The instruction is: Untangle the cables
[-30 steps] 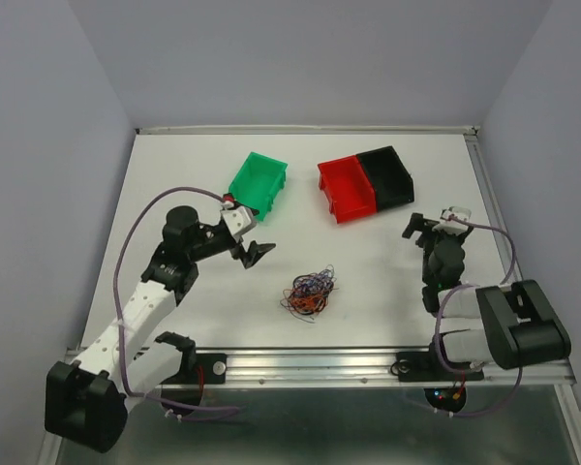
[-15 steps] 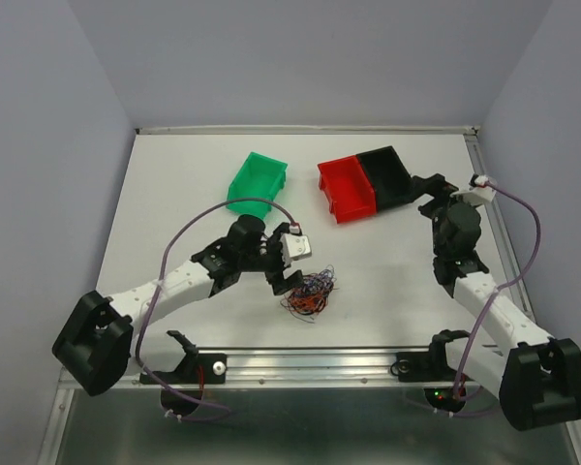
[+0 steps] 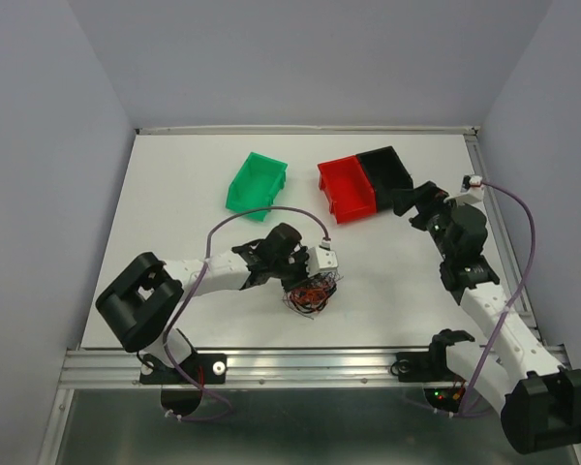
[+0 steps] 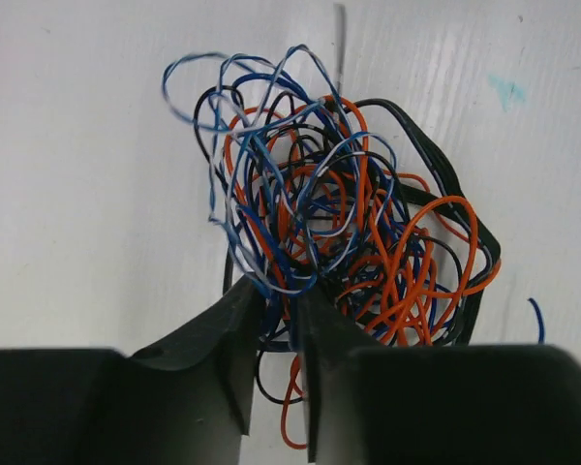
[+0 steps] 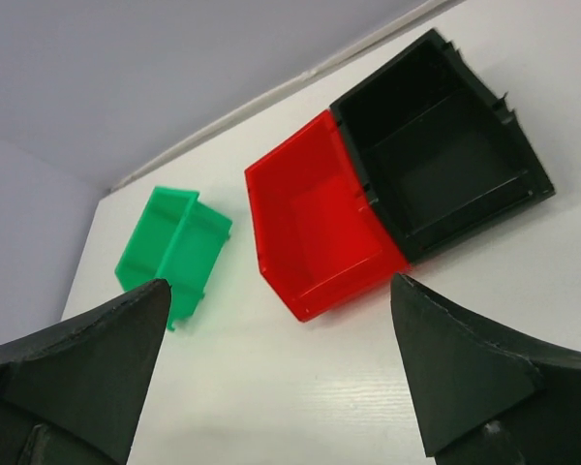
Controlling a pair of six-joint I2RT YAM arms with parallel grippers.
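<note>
Curly wires (image 3: 305, 302) are looped through each other in a ball. The cables (image 3: 313, 291) will loosen into a wide web that is still tangled when I pull them apart.
The cables (image 3: 312, 294) are a ball of thin curly orange, blue, black and white-blue wires lying near the table's front middle. In the left wrist view the cables (image 4: 341, 218) fill the centre, with a few loops trailing toward the camera. My left gripper (image 3: 306, 278) is down on the back-left side of the ball; its jaws (image 4: 279, 291) stand narrow, with blue and black strands pinched between the fingertips. My right gripper (image 3: 408, 200) hovers at the back right by the black bin, wide open (image 5: 279, 286) and holding nothing.
At the back of the table stand a green bin (image 3: 258, 182), a red bin (image 3: 346, 190) and a black bin (image 3: 386, 174); red and black touch side by side. From the right wrist, the green bin (image 5: 174, 247), red bin (image 5: 315, 232) and black bin (image 5: 436, 145) show nothing inside.
My left arm swung right and down onto the ball of cables, and its jaws narrowed onto some strands. The right arm stretched toward the black bin and stayed open.
</note>
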